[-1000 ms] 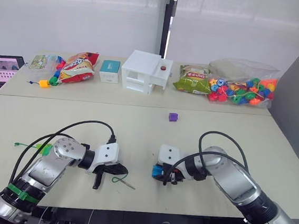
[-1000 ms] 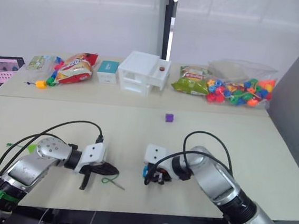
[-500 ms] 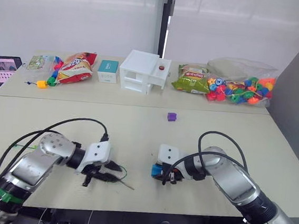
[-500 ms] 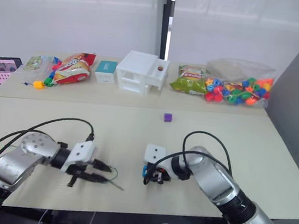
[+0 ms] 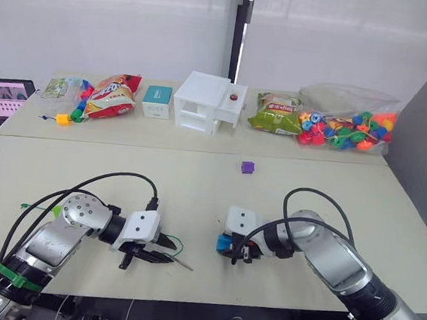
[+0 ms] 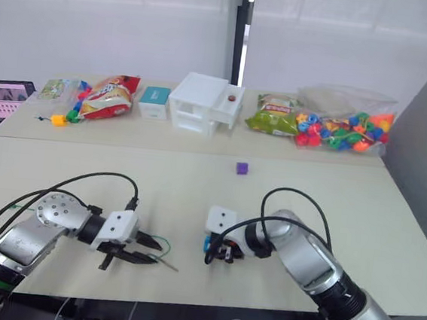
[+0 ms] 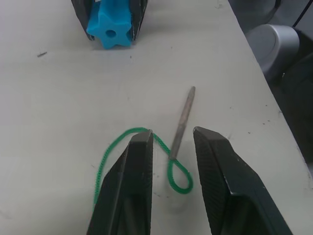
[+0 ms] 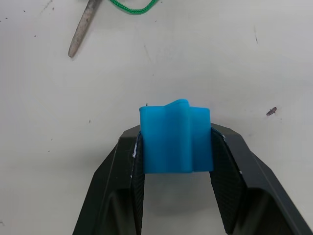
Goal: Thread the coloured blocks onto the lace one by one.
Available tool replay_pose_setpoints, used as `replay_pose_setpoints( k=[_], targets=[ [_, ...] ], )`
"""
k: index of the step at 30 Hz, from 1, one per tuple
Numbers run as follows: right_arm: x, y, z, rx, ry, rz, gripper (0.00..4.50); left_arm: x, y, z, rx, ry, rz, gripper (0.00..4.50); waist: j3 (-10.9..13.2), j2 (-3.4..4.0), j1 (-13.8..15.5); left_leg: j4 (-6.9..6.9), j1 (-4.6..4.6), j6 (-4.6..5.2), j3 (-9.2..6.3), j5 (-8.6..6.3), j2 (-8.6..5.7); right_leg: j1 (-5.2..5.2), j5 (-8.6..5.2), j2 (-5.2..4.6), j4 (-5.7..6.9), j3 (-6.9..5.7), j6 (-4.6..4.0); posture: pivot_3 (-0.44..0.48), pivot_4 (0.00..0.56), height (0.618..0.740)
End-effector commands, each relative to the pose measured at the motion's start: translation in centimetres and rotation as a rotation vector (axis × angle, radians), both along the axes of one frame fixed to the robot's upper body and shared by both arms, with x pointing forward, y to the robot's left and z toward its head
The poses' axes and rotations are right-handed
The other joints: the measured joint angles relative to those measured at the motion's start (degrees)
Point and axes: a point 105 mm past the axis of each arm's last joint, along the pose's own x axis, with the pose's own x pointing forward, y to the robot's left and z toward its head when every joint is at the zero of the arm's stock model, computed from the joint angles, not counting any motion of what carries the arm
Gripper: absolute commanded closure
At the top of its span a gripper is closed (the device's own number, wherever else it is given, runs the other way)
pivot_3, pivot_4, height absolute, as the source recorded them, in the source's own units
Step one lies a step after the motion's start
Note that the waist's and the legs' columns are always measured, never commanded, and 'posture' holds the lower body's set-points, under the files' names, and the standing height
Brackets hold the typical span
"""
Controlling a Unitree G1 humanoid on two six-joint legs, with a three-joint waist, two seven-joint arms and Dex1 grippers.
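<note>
The grey needle looks slimmer than the hole in the blue block, so I expect the needle to slip through with the lace trailing when I push it in.
The lace is a thin green string lying on the table, with a stiff grey needle tip. My left gripper is open and low over the table, its fingers on either side of the needle's base without touching it. In the left eye view the same gripper sits left of centre, and the lace curls beside it. My right gripper is shut on a blue star-shaped block with a hole through it, resting near the table's front. A purple block lies alone mid-table.
Along the back stand a clear bag of coloured blocks, a white box, snack bags and a small teal box. A yellow block lies back left. A screen sits at the far left edge.
My left gripper has opened and drawn back a little to the left, and now sits around the needle's base. The right gripper and blue block have stayed put.
</note>
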Motion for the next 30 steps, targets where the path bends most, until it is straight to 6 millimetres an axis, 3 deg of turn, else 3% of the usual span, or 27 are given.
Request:
replay_pose_setpoints(
  k=[1,6,11,16,22,30],
  targets=[
    [-0.2,0.0,0.6,0.019,-0.009,0.004,3.17,-0.2,-0.2,-0.3,0.017,-0.012,-0.034,3.09,0.00,0.00,-0.07,0.00,0.00,0.00,0.00,0.00,0.00,0.00,0.00,0.00,0.00,0.00,0.00,0.000,0.150,0.740],
    [-0.1,0.0,0.7,0.023,-0.010,0.001,3.17,-0.4,-0.1,-0.9,0.050,-0.032,-0.056,3.09,0.00,0.00,-0.02,0.00,0.00,0.00,-0.01,0.00,0.00,0.00,0.00,0.00,0.00,0.00,0.00,0.000,0.150,0.740],
    [0.0,0.0,0.8,0.026,-0.013,-0.002,3.17,-0.6,0.1,-1.8,0.073,-0.042,-0.069,4.48,0.00,0.00,-0.02,0.00,0.00,0.00,-0.01,0.00,0.00,0.00,0.00,0.00,0.01,0.00,0.00,0.000,0.150,0.740],
    [0.0,0.0,0.8,0.026,-0.013,-0.002,3.17,-0.4,0.1,-1.6,0.050,-0.045,-0.053,4.50,0.00,0.00,-0.02,0.00,0.00,0.00,0.00,0.00,0.00,0.00,0.00,0.00,0.00,0.00,0.00,0.000,0.150,0.740],
    [0.0,0.1,0.7,0.026,-0.012,0.002,3.17,1.2,-1.0,1.4,-0.004,-0.043,0.048,4.50,0.00,0.00,0.08,0.02,-0.01,0.00,-0.01,0.00,0.00,0.01,0.00,0.00,0.01,0.00,0.00,0.000,0.150,0.740],
    [0.0,0.3,0.8,0.029,-0.016,0.008,3.17,2.6,-2.2,1.7,0.041,-0.063,0.097,4.50,0.00,0.00,-0.19,0.02,0.01,0.01,-0.01,-0.01,-0.01,0.00,0.00,0.00,0.12,0.00,0.00,0.000,0.150,0.740]
  ],
)
